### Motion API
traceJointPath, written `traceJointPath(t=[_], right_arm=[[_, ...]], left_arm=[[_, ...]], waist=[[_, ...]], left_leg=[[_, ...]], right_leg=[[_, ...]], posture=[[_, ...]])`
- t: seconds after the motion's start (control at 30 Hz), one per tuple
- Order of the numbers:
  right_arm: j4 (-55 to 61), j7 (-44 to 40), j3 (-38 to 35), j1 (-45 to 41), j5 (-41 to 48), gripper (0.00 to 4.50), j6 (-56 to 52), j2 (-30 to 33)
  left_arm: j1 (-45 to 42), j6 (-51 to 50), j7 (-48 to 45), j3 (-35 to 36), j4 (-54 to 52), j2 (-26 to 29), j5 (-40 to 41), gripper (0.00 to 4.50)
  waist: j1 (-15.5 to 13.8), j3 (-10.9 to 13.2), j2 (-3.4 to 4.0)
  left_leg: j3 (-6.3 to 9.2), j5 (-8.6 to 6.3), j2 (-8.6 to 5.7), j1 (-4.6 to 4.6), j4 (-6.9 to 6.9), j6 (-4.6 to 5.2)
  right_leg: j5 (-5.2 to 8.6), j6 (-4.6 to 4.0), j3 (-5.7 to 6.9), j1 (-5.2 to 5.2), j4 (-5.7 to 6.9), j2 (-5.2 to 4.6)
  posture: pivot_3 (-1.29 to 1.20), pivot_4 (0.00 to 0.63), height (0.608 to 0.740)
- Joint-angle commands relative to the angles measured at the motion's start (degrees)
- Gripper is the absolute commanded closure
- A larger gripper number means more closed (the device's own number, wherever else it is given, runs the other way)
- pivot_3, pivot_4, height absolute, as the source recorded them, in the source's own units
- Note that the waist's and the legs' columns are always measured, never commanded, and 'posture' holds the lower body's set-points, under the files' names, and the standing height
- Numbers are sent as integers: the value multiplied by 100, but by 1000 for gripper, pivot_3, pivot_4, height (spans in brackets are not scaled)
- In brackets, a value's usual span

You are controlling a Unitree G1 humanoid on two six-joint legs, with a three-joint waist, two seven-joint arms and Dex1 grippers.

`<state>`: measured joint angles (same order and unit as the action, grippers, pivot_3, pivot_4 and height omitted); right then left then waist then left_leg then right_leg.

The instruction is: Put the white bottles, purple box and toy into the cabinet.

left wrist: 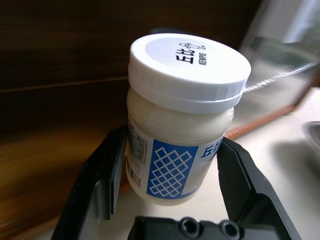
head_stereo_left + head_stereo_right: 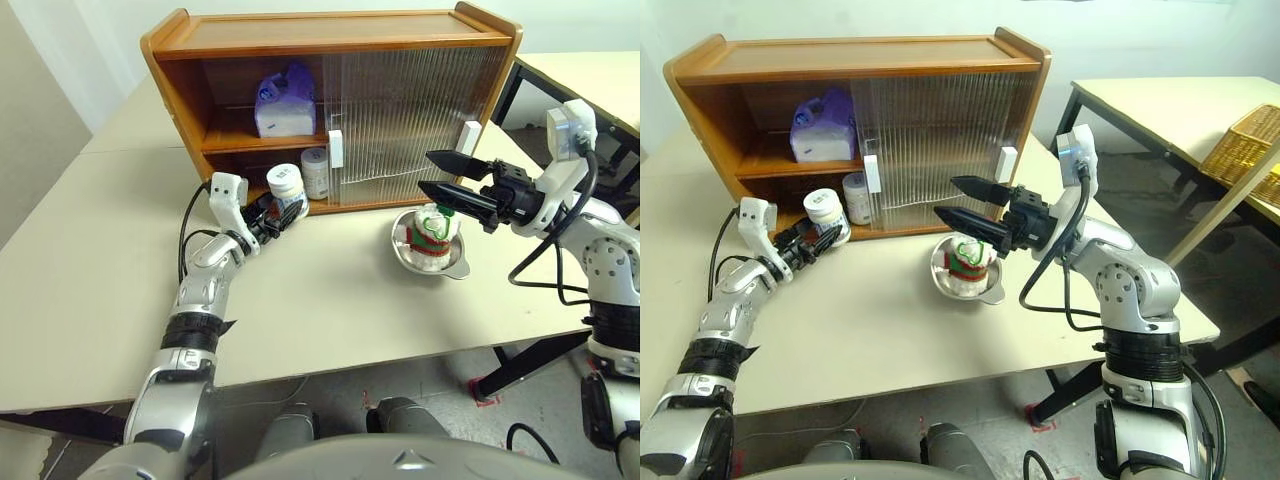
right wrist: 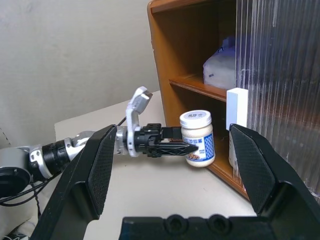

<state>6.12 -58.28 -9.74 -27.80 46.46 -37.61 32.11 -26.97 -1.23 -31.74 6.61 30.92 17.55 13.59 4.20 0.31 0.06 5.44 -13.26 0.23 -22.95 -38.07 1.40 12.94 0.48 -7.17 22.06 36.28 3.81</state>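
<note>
The held white bottle (image 2: 286,184) is lid-up in front of the lower shelf's empty end (image 2: 243,166), so the robot's left gripper should keep moving inward until the bottle stands inside, and then let go.
My left gripper (image 2: 285,208) is shut on a white bottle (image 2: 287,186), held slightly tilted just in front of the open left end of the cabinet's (image 2: 330,30) lower shelf. In the left wrist view both fingers (image 1: 102,182) clamp the bottle's (image 1: 180,115) labelled body. A second white bottle (image 2: 315,172) stands inside on the lower shelf. On the upper shelf lies the purple box (image 2: 285,103). The toy (image 2: 431,233) sits in a metal bowl (image 2: 452,265) on the table. My right gripper (image 2: 428,172) hovers open just above the toy, pointing left.
The cabinet's ribbed sliding door (image 2: 405,115) covers its right half. A black-framed second table (image 2: 1160,100) and a wicker basket (image 2: 1240,140) stand to the right. The table's near edge (image 2: 350,365) runs below the bowl.
</note>
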Motion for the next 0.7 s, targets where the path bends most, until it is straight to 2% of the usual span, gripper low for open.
traceJointPath(t=[0.03, 0.7], right_arm=[[35, 10, 38, 29, -17, 0, 7, 1], [-42, -41, 4, 13, -43, 0, 43, 67]], left_arm=[[-321, 309, 361, 77, 438, 17, -218, 1442], [-1819, 1257, 1949, 306, 3379, -157, -601, 1442]], waist=[[-1, 0, 0], [-1, 1, -1]], left_leg=[[0, 0, 0, 0, 0, 0], [3, 6, -15, 18, -30, 5]], right_leg=[[0, 0, 0, 0, 0, 1], [-15, 28, 3, -37, -2, 29]], posture=[[-113, 0, 740], [-120, 0, 740]])
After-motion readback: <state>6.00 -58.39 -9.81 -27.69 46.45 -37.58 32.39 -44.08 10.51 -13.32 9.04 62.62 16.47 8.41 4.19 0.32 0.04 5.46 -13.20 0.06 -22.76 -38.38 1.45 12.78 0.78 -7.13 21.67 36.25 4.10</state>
